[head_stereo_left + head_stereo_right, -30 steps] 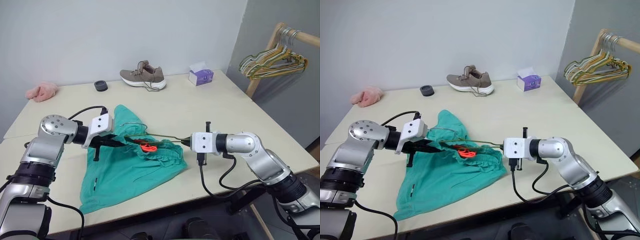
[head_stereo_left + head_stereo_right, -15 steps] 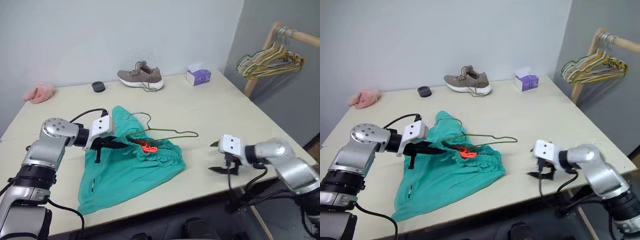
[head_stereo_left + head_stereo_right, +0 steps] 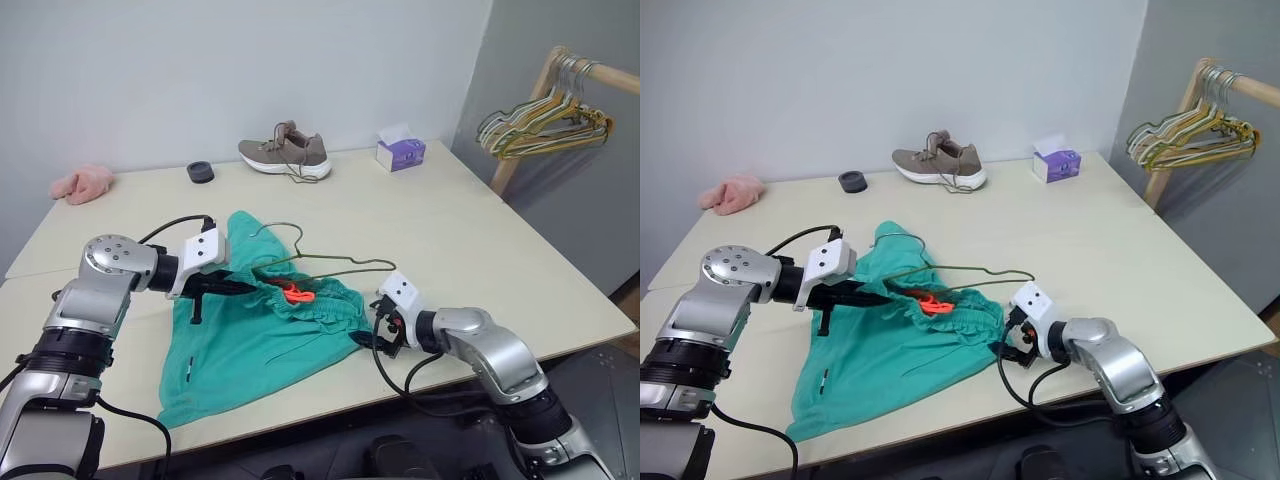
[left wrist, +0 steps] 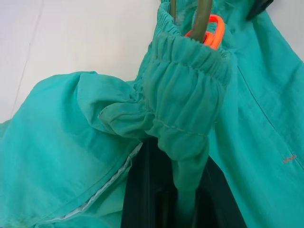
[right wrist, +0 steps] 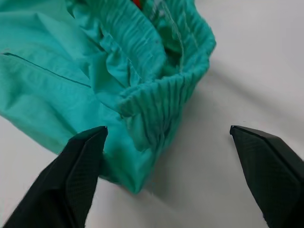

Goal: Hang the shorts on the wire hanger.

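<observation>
My right gripper should grab the waistband's corner (image 3: 356, 318) and my left gripper should pull away to make the waistband wider, as the hanger's loose end (image 3: 393, 266) is outside the bunched waistband.
The teal shorts (image 3: 255, 340) lie spread on the table (image 3: 450, 220), their gathered waistband bunched toward the middle with an orange loop (image 3: 296, 293). The thin olive wire hanger (image 3: 345, 259) rests across the waistband, hook toward the far side, and nothing holds its right end. My left gripper (image 3: 243, 287) is shut on a fold of the waistband (image 4: 183, 118), with the hanger wire (image 4: 203, 14) just beyond it. My right gripper (image 3: 371, 335) is low over the table at the waistband's right corner. Its fingers (image 5: 83, 161) are spread wide, open on either side of the fabric edge.
A tan shoe (image 3: 285, 153), a purple tissue box (image 3: 400, 151), a small black round object (image 3: 200, 172) and a pink cloth (image 3: 82, 183) sit along the table's far side. A wooden rack with several coloured hangers (image 3: 540, 122) stands at the right.
My right gripper let go of the hanger's end, opened, sank to the table and moved in to the waistband's right corner. The hanger now lies on the shorts. The left gripper kept still.
</observation>
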Action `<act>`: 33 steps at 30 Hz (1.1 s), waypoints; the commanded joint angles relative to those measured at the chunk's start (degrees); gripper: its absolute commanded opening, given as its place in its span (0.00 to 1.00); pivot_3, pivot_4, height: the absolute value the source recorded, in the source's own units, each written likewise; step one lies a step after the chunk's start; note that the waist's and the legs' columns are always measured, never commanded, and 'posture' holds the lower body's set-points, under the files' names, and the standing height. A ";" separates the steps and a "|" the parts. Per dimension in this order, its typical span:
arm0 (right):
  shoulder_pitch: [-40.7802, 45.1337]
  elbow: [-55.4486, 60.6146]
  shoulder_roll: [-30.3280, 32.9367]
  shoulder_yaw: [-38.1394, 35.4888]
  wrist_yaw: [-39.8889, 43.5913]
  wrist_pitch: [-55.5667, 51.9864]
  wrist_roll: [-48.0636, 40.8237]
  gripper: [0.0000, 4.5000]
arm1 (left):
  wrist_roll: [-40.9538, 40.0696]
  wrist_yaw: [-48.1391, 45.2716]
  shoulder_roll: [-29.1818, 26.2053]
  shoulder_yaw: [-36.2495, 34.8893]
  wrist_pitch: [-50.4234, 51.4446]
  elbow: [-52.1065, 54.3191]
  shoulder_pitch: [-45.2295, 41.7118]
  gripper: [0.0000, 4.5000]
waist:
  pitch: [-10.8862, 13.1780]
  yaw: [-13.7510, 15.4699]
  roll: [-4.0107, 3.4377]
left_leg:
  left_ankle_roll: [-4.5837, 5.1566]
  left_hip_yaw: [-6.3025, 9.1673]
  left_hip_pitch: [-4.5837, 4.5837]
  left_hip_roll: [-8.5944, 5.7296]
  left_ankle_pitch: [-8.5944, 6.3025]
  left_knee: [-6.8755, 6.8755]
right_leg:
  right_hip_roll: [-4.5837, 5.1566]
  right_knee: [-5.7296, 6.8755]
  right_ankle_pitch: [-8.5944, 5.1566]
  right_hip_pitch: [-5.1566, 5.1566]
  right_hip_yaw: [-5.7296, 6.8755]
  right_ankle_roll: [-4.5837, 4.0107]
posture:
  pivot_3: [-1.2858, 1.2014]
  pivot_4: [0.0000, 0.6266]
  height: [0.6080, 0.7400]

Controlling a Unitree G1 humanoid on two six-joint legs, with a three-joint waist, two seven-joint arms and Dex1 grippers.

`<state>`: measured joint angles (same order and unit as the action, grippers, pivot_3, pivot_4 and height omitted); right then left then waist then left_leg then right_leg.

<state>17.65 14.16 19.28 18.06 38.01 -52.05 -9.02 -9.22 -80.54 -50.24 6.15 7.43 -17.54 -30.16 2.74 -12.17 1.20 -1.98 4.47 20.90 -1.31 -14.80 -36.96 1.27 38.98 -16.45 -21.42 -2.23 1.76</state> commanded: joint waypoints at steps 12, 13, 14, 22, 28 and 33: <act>1.62 -3.47 1.13 -8.03 -6.19 6.71 0.13 0.01 | -13.98 2.70 -3.15 -11.76 17.96 13.35 7.05 0.00 | 0.01 -0.09 -0.01 | 0.00 -0.02 0.01 0.00 0.00 0.00 | 0.00 -0.01 0.00 0.00 -0.03 0.00 | 0.44 0.00 1.00; 2.13 -4.05 1.71 -9.00 -5.85 6.79 -0.27 0.01 | -15.12 2.39 -3.88 -12.42 19.71 14.38 7.59 0.00 | 0.01 -0.05 -0.01 | 0.00 -0.02 0.00 0.00 0.00 0.01 | 0.00 0.00 0.00 0.00 -0.03 0.00 | 0.44 0.00 1.00; 2.61 -4.55 2.13 -9.73 -5.57 6.82 -0.65 0.01 | -15.98 2.14 -4.58 -12.84 20.94 15.15 8.00 0.00 | 0.01 -0.01 -0.01 | 0.00 -0.02 0.00 0.00 0.00 0.00 | 0.00 0.00 0.00 0.00 -0.02 0.00 | 0.44 0.00 1.00; 6.78 -8.34 6.87 -12.97 -2.54 5.57 -4.04 0.01 | -19.28 -1.66 -11.07 -14.45 23.34 17.22 12.30 0.00 | 0.05 0.23 -0.07 | 0.00 -0.03 -0.02 0.02 0.00 0.05 | -0.05 0.00 -0.01 0.00 -0.02 -0.03 | 0.45 0.00 1.00; 7.62 -9.46 8.23 -12.65 -2.62 5.78 -4.93 0.01 | -18.95 -0.81 -11.43 -13.94 22.03 17.12 12.86 0.00 | 0.05 1.06 -0.07 | 0.00 -0.06 -0.02 0.02 0.00 0.02 | -0.05 0.00 -0.01 0.01 -0.02 -0.02 | 0.45 0.00 1.00; 7.36 -8.11 9.29 -11.88 -1.98 5.73 -5.08 0.01 | -15.14 -0.48 -12.77 -12.12 18.14 15.13 13.49 0.00 | 0.05 1.07 -0.08 | 0.00 -0.07 -0.02 0.02 0.00 0.03 | -0.05 0.00 -0.01 0.00 -0.05 -0.03 | 0.45 0.00 1.00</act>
<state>24.36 6.31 25.73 9.32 37.38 -45.93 -15.28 -26.76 -81.40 -60.18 -4.30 26.96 -0.50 -16.76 2.79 -11.09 1.12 -1.98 4.40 20.88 -1.29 -14.80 -36.93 1.22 38.98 -16.46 -21.42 -2.28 1.74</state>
